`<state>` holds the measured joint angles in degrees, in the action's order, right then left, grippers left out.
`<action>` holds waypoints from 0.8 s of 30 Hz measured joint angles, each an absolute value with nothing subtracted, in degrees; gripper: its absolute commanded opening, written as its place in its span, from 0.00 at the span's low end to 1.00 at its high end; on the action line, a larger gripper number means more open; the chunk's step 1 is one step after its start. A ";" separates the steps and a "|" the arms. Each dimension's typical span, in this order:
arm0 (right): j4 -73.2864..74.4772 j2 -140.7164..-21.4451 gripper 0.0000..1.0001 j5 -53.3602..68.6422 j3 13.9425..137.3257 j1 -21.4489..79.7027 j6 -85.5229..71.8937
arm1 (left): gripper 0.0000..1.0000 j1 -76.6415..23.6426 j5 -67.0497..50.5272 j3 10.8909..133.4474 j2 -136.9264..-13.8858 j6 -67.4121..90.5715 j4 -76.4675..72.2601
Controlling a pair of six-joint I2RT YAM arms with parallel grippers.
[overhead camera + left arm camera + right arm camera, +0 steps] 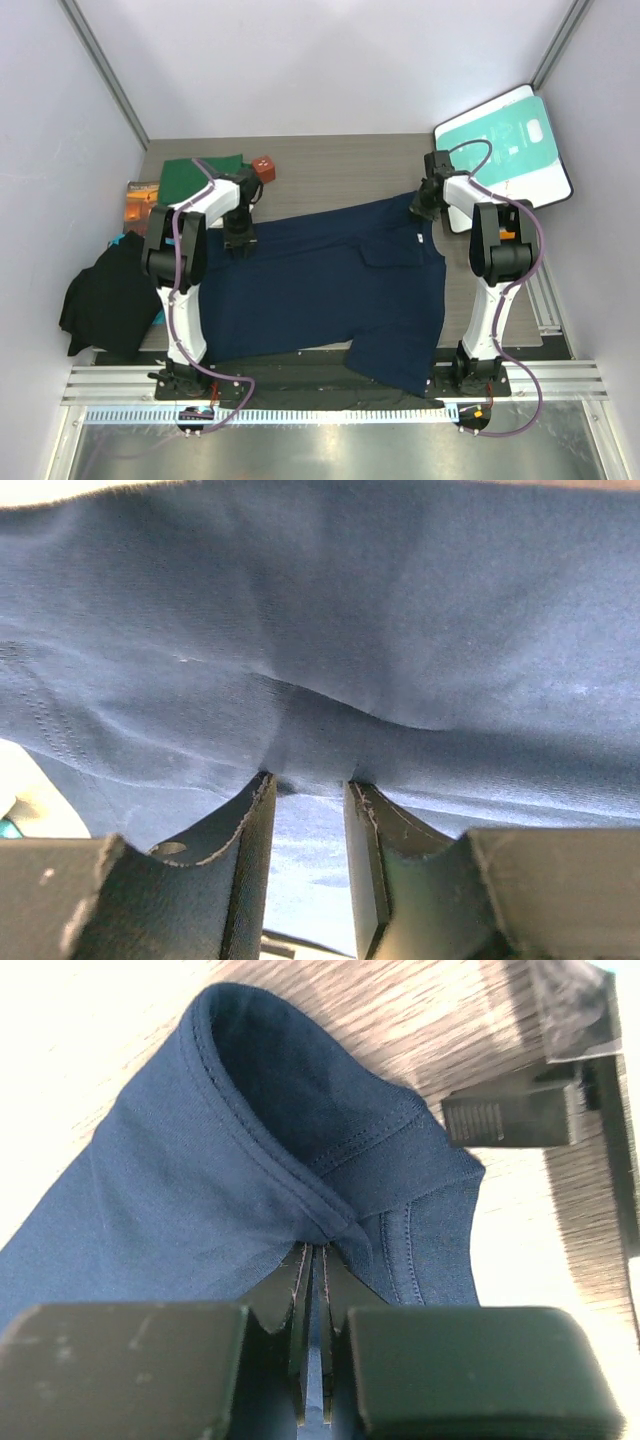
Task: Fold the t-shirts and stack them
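Observation:
Next, my right gripper goes to the t-shirt's side edge (441,306) only after I pull the navy blue t-shirt farther in, because the t-shirt's corner hangs over the table's near edge (402,374).
The navy blue t-shirt (330,285) lies spread across the table, one sleeve folded in on top and one corner hanging over the near edge. My left gripper (240,238) is at the shirt's far left edge. In the left wrist view its jaws stand a little apart, open over the navy cloth (310,680). My right gripper (424,205) is shut tight on the shirt's hemmed edge (300,1175) at the far right corner. A folded dark green t-shirt (195,175) lies at the back left. A bit of a cream-white shirt shows by the green one.
A teal-and-white board (505,145) leans at the back right. A brown-orange book (140,198) and a small red-brown block (265,167) lie at the back left. A black cloth (108,298) hangs off the left table edge. Walls stand close on three sides.

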<state>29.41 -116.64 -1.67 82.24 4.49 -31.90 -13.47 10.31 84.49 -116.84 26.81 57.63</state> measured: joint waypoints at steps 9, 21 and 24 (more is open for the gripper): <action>28.42 -116.73 0.10 -3.51 82.37 3.64 -31.86 | 0.38 -11.94 12.21 86.76 -117.38 26.52 57.32; 29.85 -119.15 0.17 -1.87 86.26 2.76 -32.03 | 0.39 -10.11 12.62 101.01 -124.44 26.44 57.28; 27.92 -116.60 0.22 -1.56 82.72 2.76 -31.46 | 0.40 -10.11 12.64 96.49 -122.17 26.55 55.96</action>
